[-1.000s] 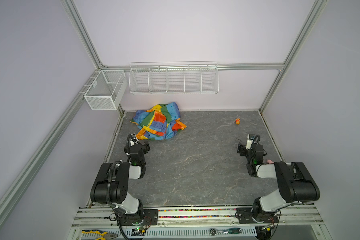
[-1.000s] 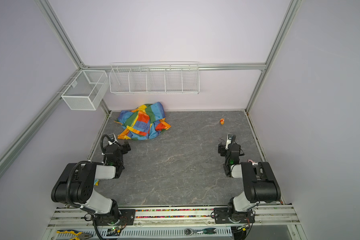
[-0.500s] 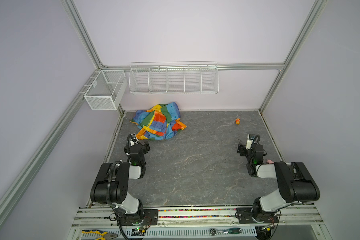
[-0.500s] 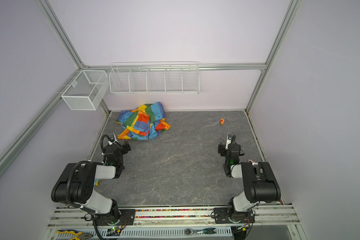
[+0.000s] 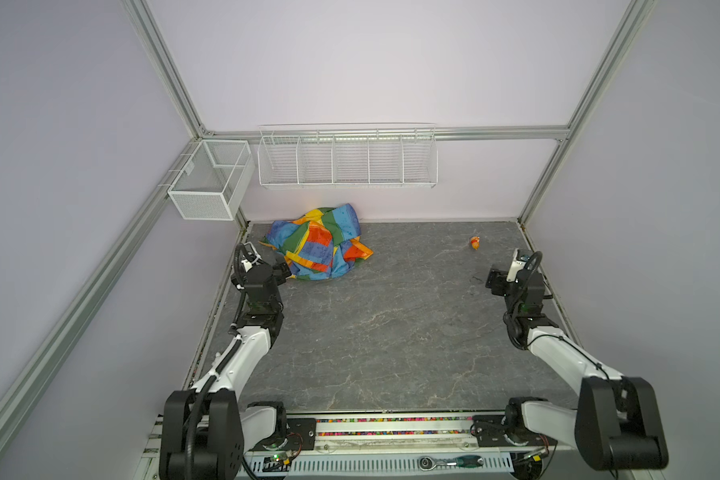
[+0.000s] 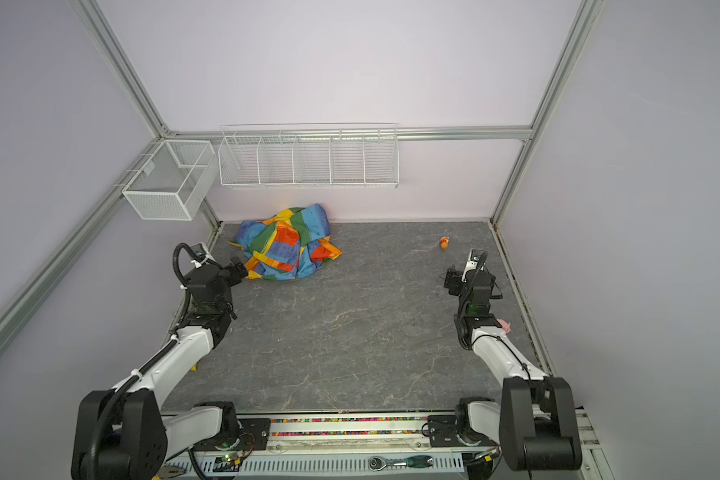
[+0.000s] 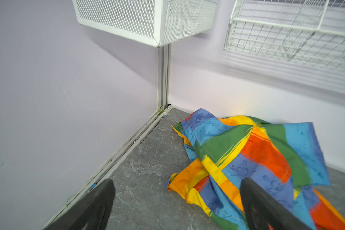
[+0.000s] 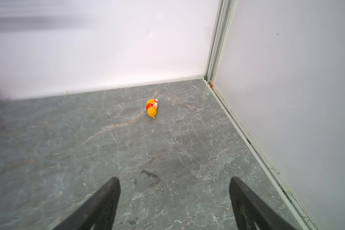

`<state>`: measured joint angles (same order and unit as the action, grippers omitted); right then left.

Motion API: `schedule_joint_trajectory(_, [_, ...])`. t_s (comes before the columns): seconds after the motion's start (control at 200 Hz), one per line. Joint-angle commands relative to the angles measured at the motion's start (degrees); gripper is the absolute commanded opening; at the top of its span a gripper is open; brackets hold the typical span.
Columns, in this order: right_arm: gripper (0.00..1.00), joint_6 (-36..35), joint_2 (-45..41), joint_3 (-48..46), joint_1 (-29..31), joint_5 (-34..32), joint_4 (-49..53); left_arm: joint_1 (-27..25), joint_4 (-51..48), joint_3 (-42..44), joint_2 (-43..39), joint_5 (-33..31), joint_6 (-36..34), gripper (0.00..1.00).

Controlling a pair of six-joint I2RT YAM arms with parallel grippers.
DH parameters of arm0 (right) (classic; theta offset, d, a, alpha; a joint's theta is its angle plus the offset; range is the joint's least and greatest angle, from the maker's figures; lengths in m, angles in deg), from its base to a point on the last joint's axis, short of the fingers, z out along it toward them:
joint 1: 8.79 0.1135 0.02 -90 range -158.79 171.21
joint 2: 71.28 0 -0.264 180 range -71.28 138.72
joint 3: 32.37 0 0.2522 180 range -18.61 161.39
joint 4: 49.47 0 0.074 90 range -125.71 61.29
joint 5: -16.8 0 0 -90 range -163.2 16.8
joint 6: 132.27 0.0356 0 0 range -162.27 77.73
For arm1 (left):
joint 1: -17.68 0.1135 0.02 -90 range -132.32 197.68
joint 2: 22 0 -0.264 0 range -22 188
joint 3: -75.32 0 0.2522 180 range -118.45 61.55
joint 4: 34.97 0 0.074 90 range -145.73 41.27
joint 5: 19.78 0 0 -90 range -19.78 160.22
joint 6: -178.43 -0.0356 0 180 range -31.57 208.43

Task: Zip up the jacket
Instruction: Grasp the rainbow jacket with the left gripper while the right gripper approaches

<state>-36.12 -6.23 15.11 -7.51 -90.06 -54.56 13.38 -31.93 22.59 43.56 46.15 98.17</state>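
The jacket is in a crumpled heap point(image 5: 318, 241) a long way from the robot's right gripper, so the left gripper should raise the heap's near side point(image 5: 318, 261) toward the right gripper before the robot zips the jacket.
The jacket point(image 5: 319, 245) point(image 6: 289, 243) lies crumpled in a heap at the back left corner of the grey table, showing blue, green, yellow, orange and red patches. In the left wrist view the jacket point(image 7: 247, 159) fills the right side, with a short run of yellow zipper teeth point(image 7: 177, 131) at its far edge. My left gripper point(image 5: 282, 270) point(image 6: 238, 268) point(image 7: 175, 183) is open just in front of the heap's near left edge, holding nothing. My right gripper point(image 5: 496, 282) point(image 6: 452, 278) point(image 8: 173, 181) is open over bare table at the right side, far from the jacket.
A small orange toy point(image 5: 475, 242) point(image 8: 152, 107) lies at the back right. A white mesh basket point(image 5: 211, 183) hangs on the left wall and a long wire rack point(image 5: 346, 160) on the back wall, above the jacket. The walls stand close to both arms.
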Motion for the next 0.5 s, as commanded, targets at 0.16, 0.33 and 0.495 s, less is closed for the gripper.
schedule_joint_trajectory(0.16, [0.88,8.4,-7.5,18.8,0.2,5.0,34.5,0.5,-23.2,-5.6,-14.7,-1.5,14.7,0.99])
schedule_joint_trajectory(0.33, [0.93,20.4,-7.8,19.5,-4.0,13.5,38.6,5.2,-30.0,-8.6,-15.2,17.4,23.2,0.99])
schedule_joint_trajectory(0.495, [0.91,21.5,-1.5,22.5,-3.1,29.4,41.1,5.1,-31.0,-11.2,-5.5,37.4,26.1,0.86])
